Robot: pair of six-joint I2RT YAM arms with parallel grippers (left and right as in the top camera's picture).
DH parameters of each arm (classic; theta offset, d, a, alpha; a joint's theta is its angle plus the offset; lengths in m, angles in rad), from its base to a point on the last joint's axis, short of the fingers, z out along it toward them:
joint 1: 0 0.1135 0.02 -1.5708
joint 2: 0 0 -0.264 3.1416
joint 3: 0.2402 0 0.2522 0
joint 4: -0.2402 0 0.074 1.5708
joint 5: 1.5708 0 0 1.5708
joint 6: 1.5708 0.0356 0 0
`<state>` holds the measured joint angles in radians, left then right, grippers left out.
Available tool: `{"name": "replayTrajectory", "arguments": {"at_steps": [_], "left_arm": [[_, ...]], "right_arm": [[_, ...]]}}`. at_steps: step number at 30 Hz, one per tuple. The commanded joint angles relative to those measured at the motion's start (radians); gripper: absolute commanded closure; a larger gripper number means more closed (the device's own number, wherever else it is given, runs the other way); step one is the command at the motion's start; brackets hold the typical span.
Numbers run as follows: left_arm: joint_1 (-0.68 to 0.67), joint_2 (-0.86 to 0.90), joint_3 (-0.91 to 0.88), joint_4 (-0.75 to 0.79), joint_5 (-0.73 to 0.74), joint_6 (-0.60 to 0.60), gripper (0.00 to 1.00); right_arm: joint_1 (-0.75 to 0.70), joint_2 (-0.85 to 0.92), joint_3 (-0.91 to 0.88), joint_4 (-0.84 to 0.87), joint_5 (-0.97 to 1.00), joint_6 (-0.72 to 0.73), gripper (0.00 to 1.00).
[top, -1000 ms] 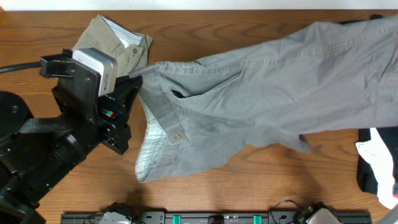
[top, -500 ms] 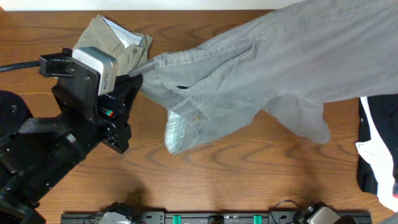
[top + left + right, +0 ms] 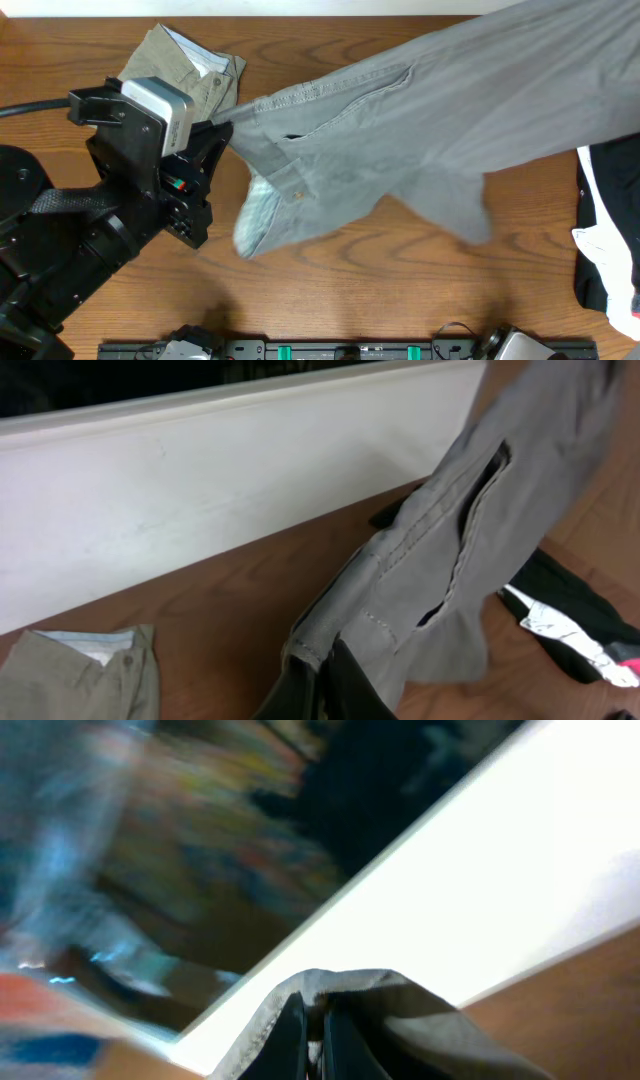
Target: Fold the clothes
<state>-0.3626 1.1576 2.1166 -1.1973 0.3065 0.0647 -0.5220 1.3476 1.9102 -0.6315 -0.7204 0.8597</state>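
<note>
The grey shorts (image 3: 545, 75) stretch taut and slant up toward the upper corner, so my right gripper should bring its end of the shorts back down, laying them along the table's back (image 3: 370, 32).
The grey shorts (image 3: 420, 120) hang stretched in the air from the left of the table to the upper right corner. My left gripper (image 3: 222, 130) is shut on their waistband end; the left wrist view shows the fingers (image 3: 325, 675) pinching the grey shorts' waistband (image 3: 430, 570). My right gripper (image 3: 315, 1030) is shut on the other end of the grey shorts (image 3: 345, 985); it is out of the overhead view. Folded khaki-green shorts (image 3: 190, 62) lie at the back left. A black and white garment (image 3: 608, 250) lies at the right edge.
The wooden table (image 3: 400, 290) shows under the hanging shorts. A white wall edge (image 3: 220, 480) runs along the table's back. A black rail (image 3: 340, 350) runs along the front edge. The left arm's body (image 3: 90, 230) fills the lower left.
The grey shorts have been lifted and pulled up toward the upper right; the hanging lower flap swung right, then back left. The left gripper has stayed in place.
</note>
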Motion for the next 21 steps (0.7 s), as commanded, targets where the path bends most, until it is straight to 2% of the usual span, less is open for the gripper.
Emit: {"name": "replayTrajectory", "arguments": {"at_steps": [1,5,9,21], "left_arm": [[0.005,-0.007,0.019,0.000,-0.035,0.030,0.94],[0.005,-0.006,0.019,-0.016,-0.039,0.064,0.94],[0.005,-0.007,0.019,-0.041,-0.039,0.111,0.94],[-0.027,-0.010,0.126,-0.053,-0.031,0.122,0.94]], "right_arm": [[0.083,0.003,0.014,-0.074,0.319,-0.340,0.98],[0.199,0.000,0.020,-0.278,0.494,-0.553,0.99],[0.238,-0.026,0.057,-0.441,0.645,-0.607,0.99],[0.237,-0.150,0.220,-0.590,0.645,-0.667,0.99]]}}
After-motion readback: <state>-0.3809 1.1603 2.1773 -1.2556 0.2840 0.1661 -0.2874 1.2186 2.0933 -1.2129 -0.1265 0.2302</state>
